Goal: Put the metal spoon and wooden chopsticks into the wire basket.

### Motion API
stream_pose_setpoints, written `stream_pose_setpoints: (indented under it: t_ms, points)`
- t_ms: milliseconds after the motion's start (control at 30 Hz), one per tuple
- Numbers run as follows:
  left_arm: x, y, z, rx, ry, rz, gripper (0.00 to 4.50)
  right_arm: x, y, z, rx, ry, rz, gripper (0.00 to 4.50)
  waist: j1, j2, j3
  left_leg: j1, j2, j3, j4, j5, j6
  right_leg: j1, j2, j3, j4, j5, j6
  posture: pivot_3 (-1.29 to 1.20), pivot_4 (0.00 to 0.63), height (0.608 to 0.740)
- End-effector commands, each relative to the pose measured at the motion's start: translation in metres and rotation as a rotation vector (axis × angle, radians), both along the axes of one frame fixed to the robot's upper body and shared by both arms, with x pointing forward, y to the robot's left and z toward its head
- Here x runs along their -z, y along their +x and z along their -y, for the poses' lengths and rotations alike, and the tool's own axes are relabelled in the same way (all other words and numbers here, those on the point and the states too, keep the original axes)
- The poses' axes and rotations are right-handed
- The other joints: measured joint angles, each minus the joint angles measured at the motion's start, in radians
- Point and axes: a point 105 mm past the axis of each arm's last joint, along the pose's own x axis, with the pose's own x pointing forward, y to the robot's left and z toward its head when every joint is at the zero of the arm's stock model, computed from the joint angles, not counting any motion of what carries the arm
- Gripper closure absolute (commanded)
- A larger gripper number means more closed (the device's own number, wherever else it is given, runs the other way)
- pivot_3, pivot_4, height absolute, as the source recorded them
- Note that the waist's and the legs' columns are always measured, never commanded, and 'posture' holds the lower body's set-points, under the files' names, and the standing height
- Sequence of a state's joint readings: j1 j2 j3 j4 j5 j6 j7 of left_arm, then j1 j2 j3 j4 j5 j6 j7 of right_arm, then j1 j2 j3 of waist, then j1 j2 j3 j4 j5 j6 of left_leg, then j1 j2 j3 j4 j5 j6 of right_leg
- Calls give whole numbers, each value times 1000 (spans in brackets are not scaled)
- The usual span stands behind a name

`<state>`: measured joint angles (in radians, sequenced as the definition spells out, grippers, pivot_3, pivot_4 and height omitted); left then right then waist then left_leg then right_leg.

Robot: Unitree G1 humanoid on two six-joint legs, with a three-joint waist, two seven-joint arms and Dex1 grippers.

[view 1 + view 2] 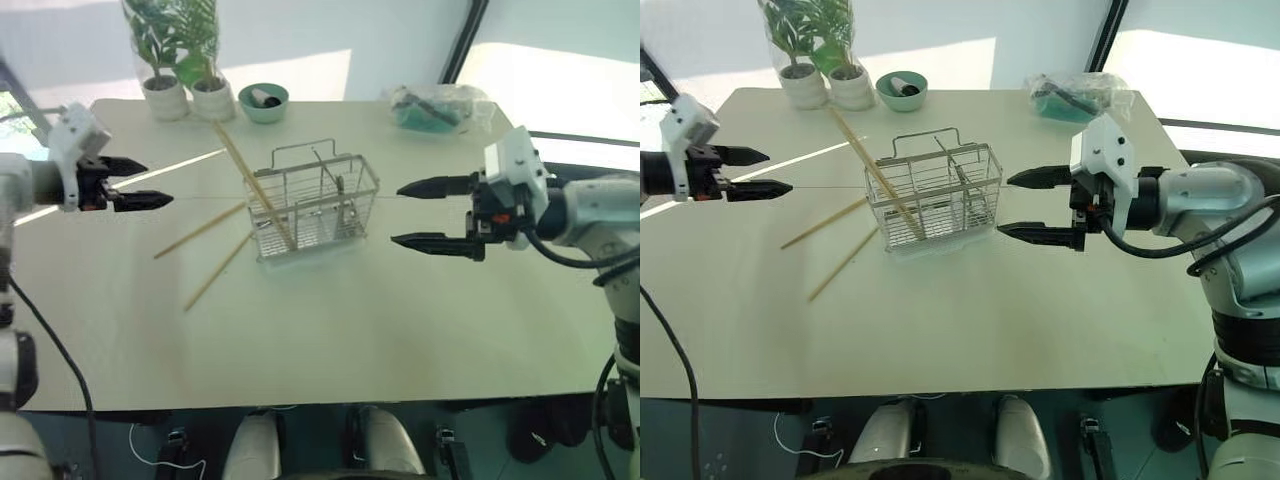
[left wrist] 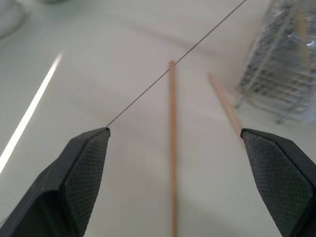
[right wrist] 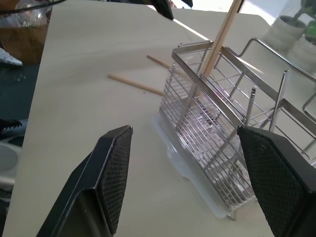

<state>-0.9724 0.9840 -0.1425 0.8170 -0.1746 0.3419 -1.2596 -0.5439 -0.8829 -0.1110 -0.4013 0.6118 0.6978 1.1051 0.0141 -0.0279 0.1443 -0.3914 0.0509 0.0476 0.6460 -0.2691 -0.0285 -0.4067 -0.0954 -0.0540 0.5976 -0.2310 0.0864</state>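
Observation:
The wire basket (image 1: 314,212) is between my right gripper and the loose chopsticks, so next my left gripper picks up the outer chopstick (image 1: 199,231) and turns it upright above the basket.
The wire basket (image 1: 318,208) stands mid-table. Two of the wooden chopsticks (image 1: 250,180) lean in its left compartment, tips toward the plants. Two more chopsticks (image 1: 200,231) (image 1: 218,273) lie flat on the table left of the basket. A thin metal handle (image 3: 251,101), apparently the metal spoon, stands upright inside the basket with its bowl hidden by the mesh. My left gripper (image 1: 158,183) hovers open at the far left, pointing at the loose chopsticks (image 2: 172,148). My right gripper (image 1: 397,213) hangs open just right of the basket (image 3: 207,133), holding nothing.
Two potted plants (image 1: 165,60) and a round green bowl (image 1: 264,101) stand at the table's back left. A clear plastic bag (image 1: 438,106) lies at the back right. The near half of the table (image 1: 400,330) is bare.

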Motion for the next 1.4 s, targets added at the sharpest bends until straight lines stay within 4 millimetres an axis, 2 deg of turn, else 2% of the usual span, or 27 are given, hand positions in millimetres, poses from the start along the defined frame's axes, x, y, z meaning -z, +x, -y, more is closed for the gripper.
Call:
stream_pose_setpoints:
  t_ms: [33, 133, 233, 400, 667, 867, 967, 1200, 1400]
  points:
    - [12, 15, -2, -34, 69, -14, 0, -10, -13, -1, 16, 30, 45, 1006, 4, -1, 0, -1, 0, 0, 0, 0, 0, 0, 0, 0, 0, 0, 0, 0, 150, 717]
    - [20, 23, 3, -45, 83, -32, 0, -8, -17, -1, 33, 37, 37, 1006, 0, -4, 1, -2, 0, 0, 0, -1, 1, 0, 0, 0, 0, 1, 2, 0, 150, 717]
    - [50, 33, 16, -50, 148, -59, 0, -8, -23, 1, 73, 58, 17, 1006, 0, -4, 0, -1, 0, 0, 1, -1, 2, 0, -1, 0, 0, 1, 2, 0, 150, 717]
    - [71, 37, 26, -59, 190, -90, 0, -12, -25, 5, 121, 73, 13, 1006, -3, -4, 1, -1, 0, 0, 1, -1, 2, -1, -1, -1, 0, 1, 2, 0, 150, 717]
    - [84, 37, 18, -124, 236, -108, 0, -11, -28, 11, 159, 80, -17, 1006, -1, -5, 0, 0, 0, 0, 1, -2, 3, 0, -1, -1, 0, 1, 2, 0, 150, 717]
    - [98, 31, 18, -106, 263, -153, 0, -9, -29, 13, 163, 75, -29, 1006, -2, -5, 0, 1, 0, 0, 1, -2, 3, 0, -1, -1, 1, 0, 0, 0, 150, 717]
    - [107, 27, 18, -100, 267, -198, 909, -10, -29, 14, 166, 71, -29, 977, -2, -4, -1, 1, 0, 0, 1, -2, 3, 0, -1, -1, 0, 0, 0, 0, 150, 717]
    - [107, 27, 13, -136, 267, -208, 4423, -10, -30, 16, 164, 65, -34, 977, -4, -3, -3, 2, 0, 0, 1, -2, 3, 1, -1, -1, 1, 0, 0, 0, 150, 717]
    - [106, 26, 9, -161, 261, -209, 4474, -9, -29, 16, 159, 66, -33, 977, -4, -3, -3, 2, 0, 0, 1, -2, 3, 1, -1, -1, 2, 0, 0, 0, 150, 717]
